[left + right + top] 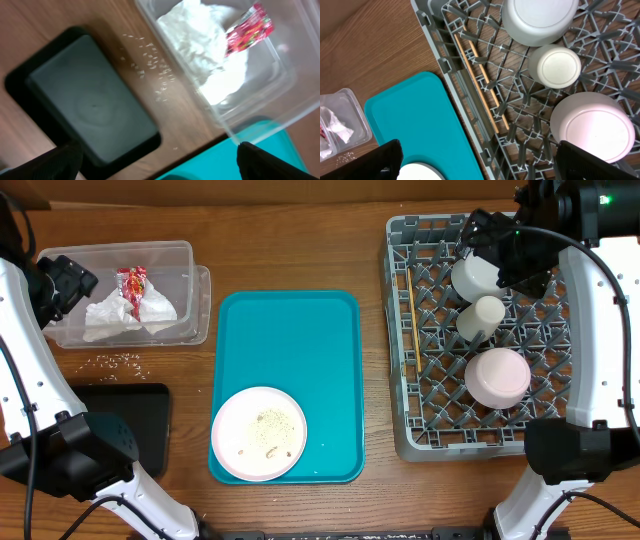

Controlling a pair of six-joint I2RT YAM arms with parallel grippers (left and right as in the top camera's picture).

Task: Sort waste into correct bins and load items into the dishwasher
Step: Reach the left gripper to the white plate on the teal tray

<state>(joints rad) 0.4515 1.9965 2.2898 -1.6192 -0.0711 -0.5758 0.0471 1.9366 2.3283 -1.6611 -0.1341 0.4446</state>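
Observation:
The open teal tray (285, 352) is beside the white plate's far rim (266, 389). My left gripper keeps moving toward that rim and closes across it.
The clear tub (190, 255) at the far left holds the crumpled napkin (130, 318) and the red-and-white wrapper (133, 284). Loose rice grains (118, 361) lie on the table between the tub and the black tray (135, 425). A white plate (259, 433) with crumbs sits on the teal tray. The grey rack (400, 410) holds a white bowl (475, 275), a small cup (482, 315), a pink bowl (497, 376) and chopsticks (409, 320). My left gripper (157, 165) is open and empty, hovering by the tub's left end. My right gripper (480, 165) is open and empty above the rack's far side.
The teal serving tray (290, 340) lies in the middle between tub and rack. In the left wrist view the black tray (90, 100) is empty and grains (150, 62) are scattered beside the tub (280, 115). The rack wall (445, 70) stands next to the teal tray.

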